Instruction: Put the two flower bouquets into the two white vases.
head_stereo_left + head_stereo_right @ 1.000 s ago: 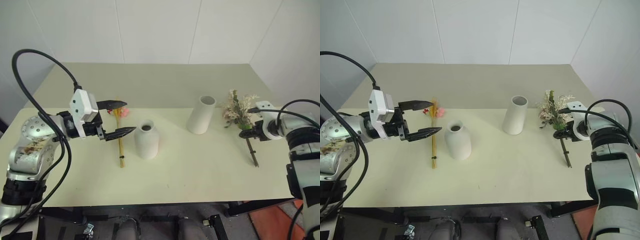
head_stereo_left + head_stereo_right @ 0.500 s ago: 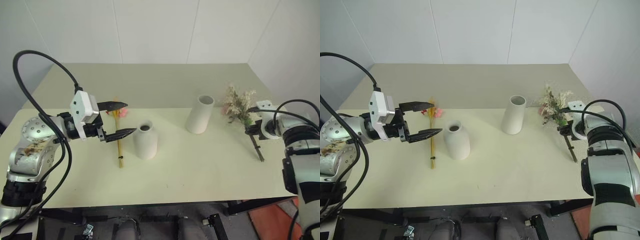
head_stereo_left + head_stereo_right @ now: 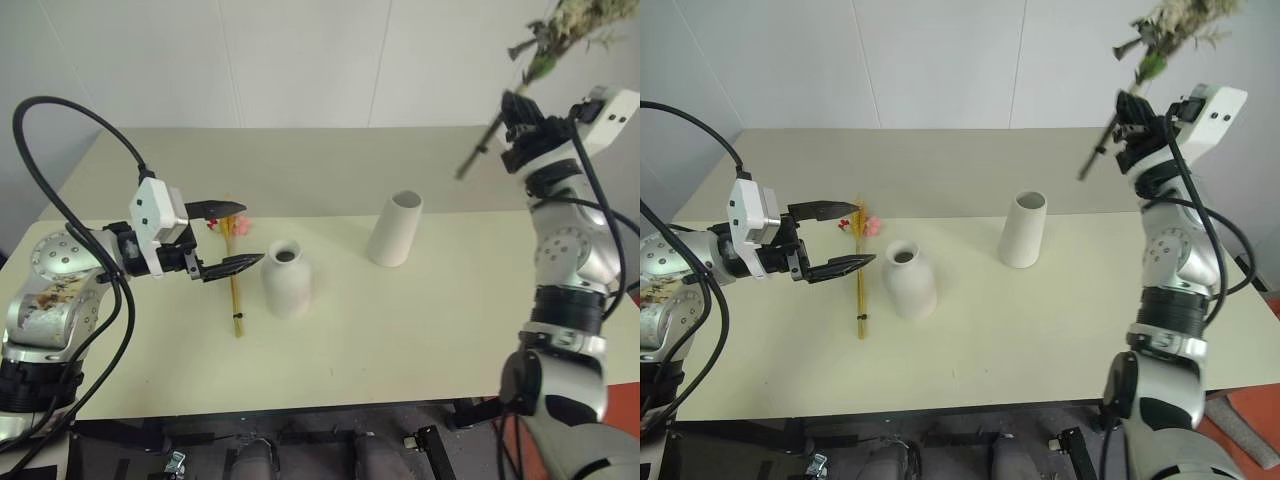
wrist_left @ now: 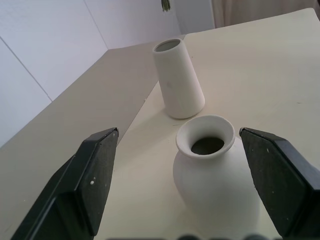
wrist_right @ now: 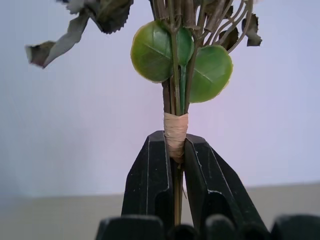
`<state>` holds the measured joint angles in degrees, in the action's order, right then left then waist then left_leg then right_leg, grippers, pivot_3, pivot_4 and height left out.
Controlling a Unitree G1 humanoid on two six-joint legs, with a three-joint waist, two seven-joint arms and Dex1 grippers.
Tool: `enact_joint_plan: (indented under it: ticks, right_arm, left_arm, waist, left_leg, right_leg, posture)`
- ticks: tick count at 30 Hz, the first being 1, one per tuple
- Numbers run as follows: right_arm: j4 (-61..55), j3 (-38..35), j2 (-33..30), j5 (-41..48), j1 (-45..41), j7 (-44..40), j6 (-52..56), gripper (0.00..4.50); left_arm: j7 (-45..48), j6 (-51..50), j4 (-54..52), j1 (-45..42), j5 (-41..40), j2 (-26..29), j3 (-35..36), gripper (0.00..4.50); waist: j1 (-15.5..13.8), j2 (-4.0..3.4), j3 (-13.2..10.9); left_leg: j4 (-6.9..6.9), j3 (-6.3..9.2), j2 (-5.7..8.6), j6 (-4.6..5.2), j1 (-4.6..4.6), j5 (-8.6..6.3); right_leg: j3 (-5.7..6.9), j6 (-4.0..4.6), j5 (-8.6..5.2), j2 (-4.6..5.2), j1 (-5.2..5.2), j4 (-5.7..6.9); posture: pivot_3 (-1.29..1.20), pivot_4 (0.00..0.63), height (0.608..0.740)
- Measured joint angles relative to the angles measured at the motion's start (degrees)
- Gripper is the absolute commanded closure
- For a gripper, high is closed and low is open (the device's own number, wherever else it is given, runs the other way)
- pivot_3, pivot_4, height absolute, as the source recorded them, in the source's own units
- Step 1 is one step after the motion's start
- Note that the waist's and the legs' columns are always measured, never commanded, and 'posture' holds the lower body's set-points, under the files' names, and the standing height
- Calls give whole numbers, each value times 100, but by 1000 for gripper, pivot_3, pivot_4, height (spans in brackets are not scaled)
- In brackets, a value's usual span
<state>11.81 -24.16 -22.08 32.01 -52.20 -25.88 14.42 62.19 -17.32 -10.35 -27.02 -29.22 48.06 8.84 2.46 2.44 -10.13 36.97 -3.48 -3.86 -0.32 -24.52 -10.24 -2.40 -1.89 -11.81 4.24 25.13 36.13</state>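
Note:
The robot's right gripper should keep moving over and lowering until the stem sits inside, as the cream bouquet's stem end point(image 3: 463, 174) points down toward the tall vase's opening point(image 3: 407, 200).
My right gripper point(image 3: 517, 112) is raised high at the right, shut on the stem of the bushy cream bouquet point(image 3: 560, 28), whose head tilts up to the right and stem end point(image 3: 470, 165) slants down to the left. In the right wrist view the fingers point(image 5: 150, 182) pinch the taped stem point(image 5: 175, 136). The slim yellow-orange bouquet point(image 3: 236, 275) lies flat on the table left of the squat white vase point(image 3: 285, 279). The tall cylinder vase point(image 3: 396, 229) stands further right. My left gripper point(image 3: 233, 236) hovers open above the slim bouquet, facing the squat vase point(image 4: 212, 167).
The pale table point(image 3: 400, 330) runs back to a white wall. Its front edge lies near me, and bare tabletop spreads between the vases and in front of them.
My right gripper closed on the bushy bouquet's stem and swung it from the table up high, flower head upward. The left gripper stayed put, open.

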Motion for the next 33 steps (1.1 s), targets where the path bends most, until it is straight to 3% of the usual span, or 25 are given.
enact_joint_plan:
  ticks: [8, 24, 25, 33]
  right_arm:
    - [33, 669, 202, -273, 333, -252, -162, 4303]
    - [958, 944, 275, -670, 351, -625, -816, 4303]
    - [959, 988, 297, -705, 370, -648, -855, 3572]
    - [519, 1173, 325, -705, 856, -903, -885, 877]
  left_arm:
    - [26, -3, -15, 37, 0, 98, 135, 290]
    - [-100, -156, -396, 453, -46, 174, 359, 290]
    - [-104, -166, -404, 461, -48, 174, 360, 290]
    - [-150, -182, -452, 488, -48, 186, 412, 290]
  waist:
    - [-28, 0, 0]
    - [7, 0, 0]
    - [6, 0, 0]
    - [-13, -1, 0]
  left_leg:
    - [0, -1, 1, 0, -3, 0]
    - [0, -1, 0, 0, -1, 0]
    - [0, -1, 0, 0, -1, 0]
    - [0, -1, 1, 0, -3, 0]
  right_leg:
    - [3, 2, 0, 2, 3, -1]
    - [2, 2, 0, 1, 2, 0]
    - [2, 2, 0, 1, 2, 0]
    - [3, 2, 0, 2, 2, 0]
  posture:
    - [0, 150, 740]
    - [0, 150, 740]
    - [0, 150, 740]
    - [0, 150, 740]
